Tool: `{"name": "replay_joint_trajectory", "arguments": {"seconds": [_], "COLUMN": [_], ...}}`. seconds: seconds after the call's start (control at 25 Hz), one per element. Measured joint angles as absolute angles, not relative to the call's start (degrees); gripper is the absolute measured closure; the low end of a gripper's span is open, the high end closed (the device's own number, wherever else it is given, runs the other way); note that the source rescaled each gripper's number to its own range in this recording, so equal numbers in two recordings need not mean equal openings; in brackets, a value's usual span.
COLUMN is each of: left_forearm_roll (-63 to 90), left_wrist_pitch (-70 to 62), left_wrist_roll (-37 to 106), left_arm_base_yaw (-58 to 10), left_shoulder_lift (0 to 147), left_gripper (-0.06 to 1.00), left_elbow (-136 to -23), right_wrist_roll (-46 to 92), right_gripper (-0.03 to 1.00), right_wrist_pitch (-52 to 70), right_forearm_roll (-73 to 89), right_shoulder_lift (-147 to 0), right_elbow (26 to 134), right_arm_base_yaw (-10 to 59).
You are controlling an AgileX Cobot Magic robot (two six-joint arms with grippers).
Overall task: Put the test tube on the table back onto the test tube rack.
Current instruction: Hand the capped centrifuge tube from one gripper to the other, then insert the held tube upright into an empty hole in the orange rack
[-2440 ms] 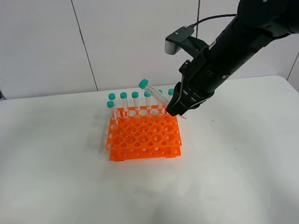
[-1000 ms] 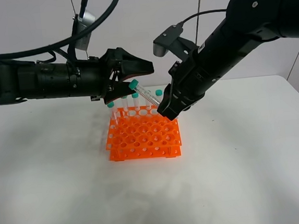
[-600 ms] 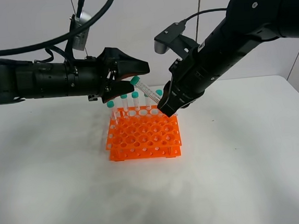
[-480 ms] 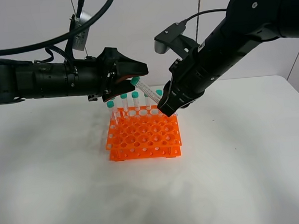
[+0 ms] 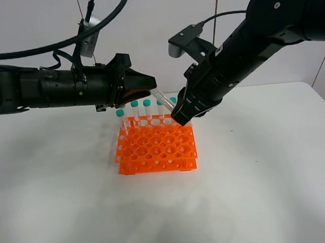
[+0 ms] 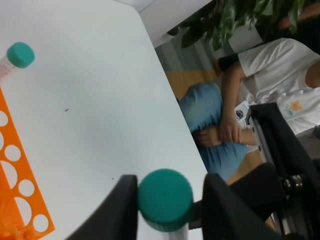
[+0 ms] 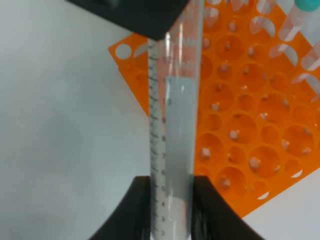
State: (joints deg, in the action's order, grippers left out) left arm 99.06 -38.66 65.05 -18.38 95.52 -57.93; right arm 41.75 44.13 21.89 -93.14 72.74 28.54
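The robot's right gripper has the test tube by the lower end (image 7: 170, 212) that goes into the rack, so it should give the left gripper the teal cap (image 6: 165, 199) and move away.
The test tube (image 5: 164, 99) hangs tilted in the air over the back edge of the orange test tube rack (image 5: 156, 150). My right gripper (image 5: 180, 115) is shut on its lower end; the right wrist view shows the clear tube (image 7: 175, 125) clamped between the fingers (image 7: 142, 205) above the rack (image 7: 240, 125). My left gripper (image 5: 150, 87) reaches in from the left, its jaws on either side of the teal cap (image 6: 165, 200). One finger (image 6: 122, 210) touches the cap and a thin gap shows beside the other.
Several teal-capped tubes (image 5: 134, 108) stand in the rack's back row and left corner; one shows in the left wrist view (image 6: 20, 54). The rack sits mid-table on the white table (image 5: 259, 181). Both arms meet above the rack's back edge.
The left arm came in from the left with jaws wide open. Its jaws have narrowed around the tube's cap. The right gripper has held the tube nearly still.
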Motion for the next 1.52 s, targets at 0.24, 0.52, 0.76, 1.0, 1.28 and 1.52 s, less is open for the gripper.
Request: {"name": "replay_joint_trajectory", "arguments": {"seconds": [0.24, 0.52, 0.76, 1.0, 1.28, 1.52], "left_forearm_roll": [99.1, 99.1, 99.1, 99.1, 99.1, 99.1], "left_wrist_pitch": [-38.6, -38.7, -39.0, -38.5, -38.5, -38.5], "left_wrist_roll": [64.6, 64.6, 64.6, 64.6, 64.6, 64.5], "left_arm_base_yaw": [-18.4, -18.4, -18.5, -18.5, -18.5, -18.5], "left_shoulder_lift": [95.5, 95.5, 95.5, 95.5, 95.5, 95.5], "left_gripper": [0.94, 0.94, 0.94, 0.94, 0.94, 0.94], "left_elbow": [-57.9, -57.9, -57.9, -57.9, -57.9, -57.9], "right_wrist_roll": [41.7, 41.7, 38.4, 25.3, 11.3, 6.9], "right_gripper": [0.94, 0.91, 0.06, -0.03, -0.03, -0.03], "right_wrist_pitch": [44.1, 44.1, 45.7, 55.4, 58.2, 62.4], "right_forearm_roll": [21.9, 21.9, 20.3, 9.0, 1.5, 0.0], "right_shoulder_lift": [-93.1, -93.1, -93.1, -91.6, -91.5, -91.5], "right_elbow": [72.7, 72.7, 74.6, 84.5, 88.2, 88.2], "right_arm_base_yaw": [28.5, 28.5, 28.5, 28.4, 20.7, 6.9]}}
